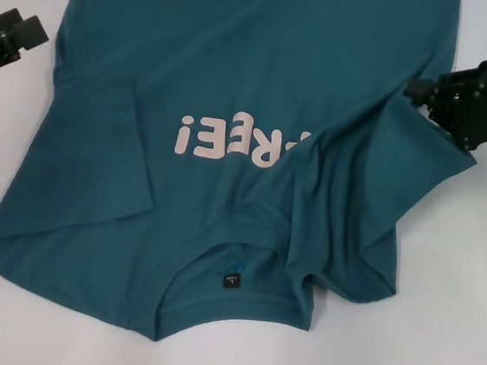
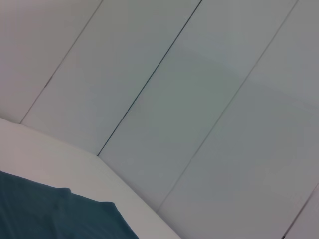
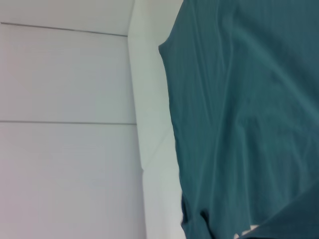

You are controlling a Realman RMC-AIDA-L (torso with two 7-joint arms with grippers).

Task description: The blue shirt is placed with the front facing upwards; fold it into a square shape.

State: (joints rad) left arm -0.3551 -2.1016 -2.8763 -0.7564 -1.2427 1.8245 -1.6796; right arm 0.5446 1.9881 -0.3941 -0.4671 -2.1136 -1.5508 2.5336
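The sleeve's corner (image 1: 464, 160) sticks out beyond the side of the shirt. My right gripper should bring the sleeve inward, lay it on the shirt (image 1: 378, 99) and take the sleeve's corner.
The blue shirt (image 1: 236, 86) lies spread on the white table, its pale letters upside down to me and its collar with the small black label (image 1: 230, 280) nearest me. One sleeve is folded inward on the left. On the right, a rumpled flap of cloth lies across the end of the letters. My right gripper (image 1: 420, 90) sits at the shirt's right edge, touching the fabric where creases meet. Off the cloth at the far left, my left gripper (image 1: 6, 40) stands open and holds nothing. The shirt (image 3: 239, 119) fills much of the right wrist view. A corner of the shirt (image 2: 55, 214) shows in the left wrist view.
The white table (image 1: 468, 285) shows bare on both sides of the shirt and in front of the collar. A panelled wall (image 2: 199, 99) stands beyond the table's edge.
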